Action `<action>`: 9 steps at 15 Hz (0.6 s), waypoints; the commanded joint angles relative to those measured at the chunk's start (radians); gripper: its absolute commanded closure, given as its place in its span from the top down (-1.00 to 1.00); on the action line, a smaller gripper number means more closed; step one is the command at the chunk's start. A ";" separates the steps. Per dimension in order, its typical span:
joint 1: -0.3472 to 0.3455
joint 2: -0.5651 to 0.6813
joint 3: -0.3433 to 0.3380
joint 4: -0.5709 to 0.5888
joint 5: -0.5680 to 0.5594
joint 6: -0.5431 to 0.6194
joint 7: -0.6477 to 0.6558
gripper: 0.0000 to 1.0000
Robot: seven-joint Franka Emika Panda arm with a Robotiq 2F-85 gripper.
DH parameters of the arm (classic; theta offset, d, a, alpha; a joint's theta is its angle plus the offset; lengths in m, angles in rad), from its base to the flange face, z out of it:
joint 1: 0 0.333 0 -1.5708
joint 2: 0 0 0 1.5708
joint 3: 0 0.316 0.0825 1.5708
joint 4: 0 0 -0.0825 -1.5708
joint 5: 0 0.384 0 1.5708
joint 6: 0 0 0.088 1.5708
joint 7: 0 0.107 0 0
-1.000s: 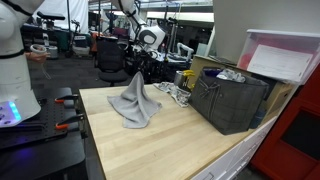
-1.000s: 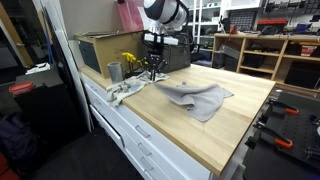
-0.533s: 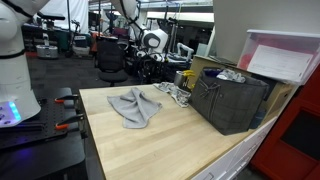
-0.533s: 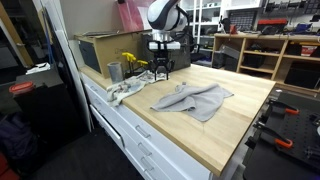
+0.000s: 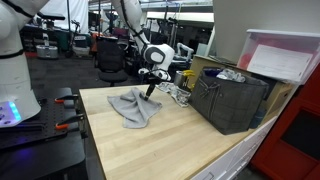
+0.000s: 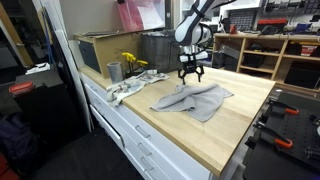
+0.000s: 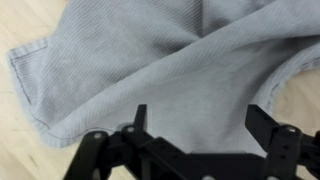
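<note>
The grey cloth's curved edge (image 7: pixel 268 92) sits off to one finger's side, so next my gripper moves over it, pinches it and draws the cloth open toward the dark crate (image 5: pixel 225 102).
A grey cloth (image 5: pixel 135 106) lies crumpled flat on the light wooden table (image 5: pixel 190 145); it also shows in the other exterior view (image 6: pixel 195 98) and fills the wrist view (image 7: pixel 170 60). My gripper (image 5: pixel 150 86) hangs just above the cloth's far edge, seen over the cloth's middle from the opposite side (image 6: pixel 190 78). In the wrist view its two dark fingers (image 7: pixel 265 128) stand wide apart with cloth and some bare table below them and nothing between them. The gripper (image 7: pixel 198 118) is open and holds nothing.
A dark crate (image 5: pixel 232 100) with things in it stands at one end of the table. Next to it lie a metal cup (image 6: pixel 115 71), yellow objects (image 6: pixel 131 62) and a pale rag (image 6: pixel 125 89). A box (image 6: pixel 100 50) stands behind. Drawers (image 6: pixel 140 135) line the table's front.
The gripper let go of the cloth, which dropped from a hanging peak to flat on the table. The jaws opened wide and the arm moved across above the cloth.
</note>
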 commanded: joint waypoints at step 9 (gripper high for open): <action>-0.168 0.009 0.081 0.014 0.046 0.020 -0.364 1.00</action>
